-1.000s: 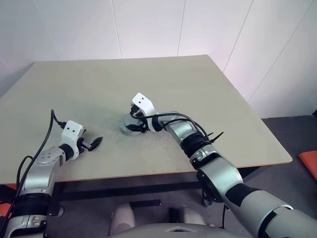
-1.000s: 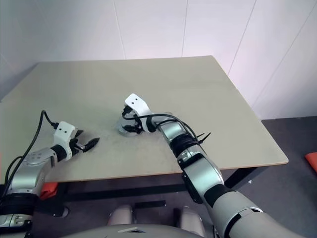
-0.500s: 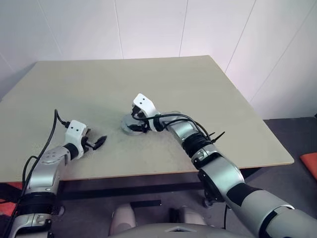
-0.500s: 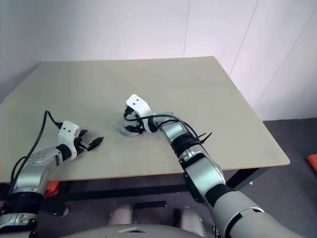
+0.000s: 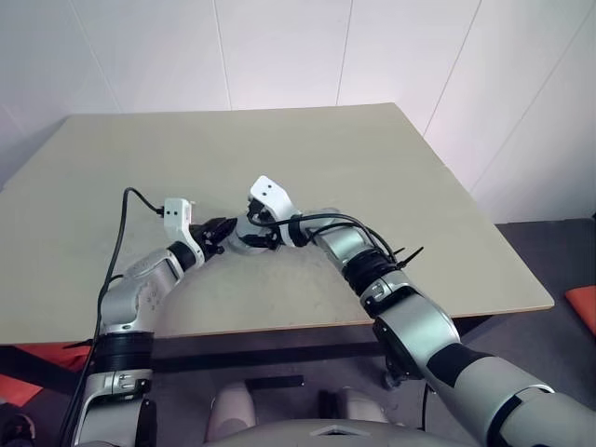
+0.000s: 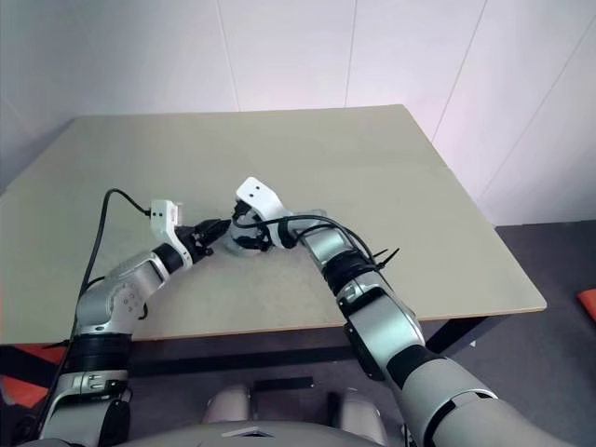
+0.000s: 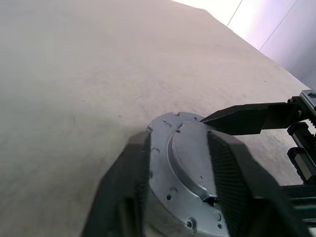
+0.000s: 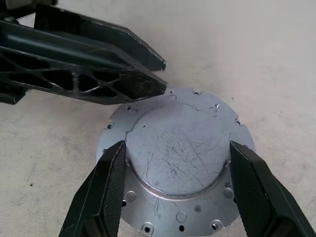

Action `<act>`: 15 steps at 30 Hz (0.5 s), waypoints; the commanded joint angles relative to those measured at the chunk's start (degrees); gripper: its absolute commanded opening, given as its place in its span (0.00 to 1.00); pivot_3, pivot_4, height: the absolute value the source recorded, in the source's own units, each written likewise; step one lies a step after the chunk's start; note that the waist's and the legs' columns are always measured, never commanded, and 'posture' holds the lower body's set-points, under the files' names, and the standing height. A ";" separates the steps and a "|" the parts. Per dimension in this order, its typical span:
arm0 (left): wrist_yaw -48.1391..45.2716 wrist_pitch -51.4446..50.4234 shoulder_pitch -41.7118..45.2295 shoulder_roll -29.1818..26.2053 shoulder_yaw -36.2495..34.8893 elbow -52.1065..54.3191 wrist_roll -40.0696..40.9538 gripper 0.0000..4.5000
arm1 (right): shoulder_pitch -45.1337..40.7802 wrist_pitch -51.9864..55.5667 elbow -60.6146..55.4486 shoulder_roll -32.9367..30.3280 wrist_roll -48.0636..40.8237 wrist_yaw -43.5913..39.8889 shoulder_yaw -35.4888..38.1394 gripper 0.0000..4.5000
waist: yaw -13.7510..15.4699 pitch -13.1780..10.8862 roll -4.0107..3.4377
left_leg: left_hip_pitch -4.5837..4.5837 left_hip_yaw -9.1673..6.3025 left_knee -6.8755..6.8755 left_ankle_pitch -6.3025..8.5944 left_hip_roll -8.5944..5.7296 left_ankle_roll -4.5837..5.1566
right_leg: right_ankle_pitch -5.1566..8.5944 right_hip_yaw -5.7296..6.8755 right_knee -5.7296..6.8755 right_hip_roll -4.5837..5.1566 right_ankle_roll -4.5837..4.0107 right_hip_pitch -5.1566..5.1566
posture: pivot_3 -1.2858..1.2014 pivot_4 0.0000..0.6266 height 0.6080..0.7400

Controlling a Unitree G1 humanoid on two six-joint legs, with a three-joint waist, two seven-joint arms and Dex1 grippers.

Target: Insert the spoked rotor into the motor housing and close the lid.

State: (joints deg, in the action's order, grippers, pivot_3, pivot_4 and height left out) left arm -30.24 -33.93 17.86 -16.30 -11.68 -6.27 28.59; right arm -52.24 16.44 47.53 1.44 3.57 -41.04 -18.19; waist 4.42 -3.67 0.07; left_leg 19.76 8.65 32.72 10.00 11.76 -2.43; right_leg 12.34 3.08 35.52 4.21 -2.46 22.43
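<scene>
My right gripper needs to open, move in level and grip the rim (image 8: 216, 216) across from my left gripper, because it is now pinching the raised centre (image 8: 176, 150) of the motor housing's closed side.
The motor housing (image 8: 177, 163) is a short round silver piece standing near the middle of the table, its scratched closed face with a notched, drilled rim turned up. My right gripper (image 8: 177, 145) comes down over it, and its two fingers (image 8: 106, 192) press the raised round centre from both sides. From the left, my left gripper (image 5: 226, 228) points level at the housing, its tips just at the rim (image 7: 163, 128). Its jaws stand a narrow gap apart with nothing between them. The housing's inside is hidden. The spoked rotor and the lid are out of view.
The beige table (image 5: 391, 158) spreads wide around the housing; its front edge (image 5: 326, 321) runs close to me and its right edge slants away. Black cables (image 5: 126, 223) trail from both wrists. White walls stand behind the table.
My left arm has swung in from the table's left front to the housing, and its wide-open jaws have narrowed. The right gripper and the housing have stayed put.
</scene>
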 commanded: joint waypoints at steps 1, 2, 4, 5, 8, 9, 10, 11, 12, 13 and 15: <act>0.88 -1.20 1.68 0.50 -1.26 -0.29 1.74 0.08 | 0.60 1.46 1.42 -1.78 2.08 1.74 -0.11 0.68 | 0.00 0.00 -0.01 | 0.01 0.00 0.00 0.00 0.00 0.00 | 0.00 0.00 -0.02 0.00 0.00 0.00 | 0.52 0.00 1.00; 2.20 -1.46 1.73 0.31 -0.73 -1.10 0.40 0.01 | 0.64 1.52 1.34 -1.78 2.03 1.77 -0.06 0.68 | 0.00 0.00 -0.01 | 0.01 0.00 0.00 0.00 -0.01 0.00 | 0.00 0.00 -0.03 0.00 0.00 -0.01 | 0.52 0.00 1.00; 3.64 -2.74 1.69 -0.60 1.34 -3.30 -2.34 0.00 | 0.70 1.66 1.24 -1.74 1.87 1.88 0.12 0.68 | 0.01 -0.01 -0.02 | 0.01 0.00 0.00 0.00 0.00 0.00 | 0.00 0.00 -0.04 0.00 0.01 0.00 | 0.52 0.00 1.00; 3.62 -2.97 1.45 -0.87 2.05 -4.00 -2.99 0.00 | 0.72 1.74 1.20 -1.72 1.81 1.92 0.19 0.68 | 0.11 0.00 -0.02 | 0.01 -0.01 -0.01 0.00 -0.01 0.00 | 0.01 0.00 -0.04 0.00 0.01 0.00 | 0.52 0.00 1.00; 3.78 -4.18 0.67 -1.15 2.47 -4.11 -3.03 0.00 | 0.71 1.94 1.13 -1.69 1.64 1.96 0.44 0.68 | 0.12 0.05 -0.15 | -0.04 -0.02 -0.03 0.00 -0.02 0.00 | 0.01 0.00 -0.11 0.00 0.02 -0.07 | 0.52 0.00 1.00; 3.80 -4.39 0.44 -1.30 2.61 -3.94 -3.16 0.00 | 0.69 1.97 1.13 -1.69 1.58 1.95 0.51 0.68 | 0.12 0.07 -0.17 | -0.04 -0.02 -0.03 0.00 -0.03 0.00 | 0.01 0.00 -0.15 0.00 0.02 -0.09 | 0.52 0.00 1.00; 3.76 -4.45 0.19 -1.45 2.75 -3.75 -3.28 0.00 | 0.67 2.05 1.10 -1.66 1.53 1.96 0.57 0.68 | 0.12 0.08 -0.19 | -0.04 -0.02 -0.03 0.00 -0.03 0.00 | 0.01 0.00 -0.17 0.00 0.02 -0.11 | 0.52 0.00 1.00; 3.68 -4.45 -0.08 -1.55 2.80 -3.56 -3.27 0.00 | 0.59 2.08 1.13 -1.63 1.47 2.05 0.68 0.68 | 0.12 0.10 -0.21 | -0.05 -0.02 -0.03 0.00 -0.02 0.00 | 0.01 0.00 -0.18 0.00 0.03 -0.12 | 0.52 0.00 1.00; 3.61 -4.38 -0.30 -1.62 2.80 -3.40 -3.22 0.00 | 0.53 1.98 1.15 -1.60 1.42 2.14 0.78 0.68 | 0.12 0.10 -0.23 | -0.06 -0.02 -0.04 0.00 -0.02 0.00 | 0.01 0.00 -0.20 0.00 0.03 -0.12 | 0.52 0.00 1.00; 3.56 -4.36 -0.50 -1.68 2.79 -3.22 -3.15 0.00 | 0.58 1.62 0.95 -1.61 1.03 1.67 1.03 0.68 | 0.12 0.11 -0.24 | -0.05 -0.02 -0.05 0.00 -0.03 0.00 | 0.01 0.00 -0.21 0.00 0.03 -0.12 | 0.52 0.00 1.00; 3.31 -4.49 -0.85 -1.73 2.76 -2.75 -2.85 0.00 | 0.71 1.35 0.17 -1.70 0.41 1.03 1.45 0.76 | 0.12 0.12 -0.25 | -0.06 -0.02 -0.07 0.00 -0.03 0.01 | 0.02 0.00 -0.23 0.00 0.03 -0.13 | 0.52 0.00 1.00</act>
State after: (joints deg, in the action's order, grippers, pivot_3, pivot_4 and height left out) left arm -27.22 -36.69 18.33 -17.59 -9.59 -8.14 26.55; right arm -51.99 17.00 47.49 1.36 3.39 -40.86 -17.89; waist 4.54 -3.56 -0.17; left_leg 19.70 8.63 32.64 10.00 11.73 -2.42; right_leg 12.36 3.09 35.27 4.22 -2.43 22.31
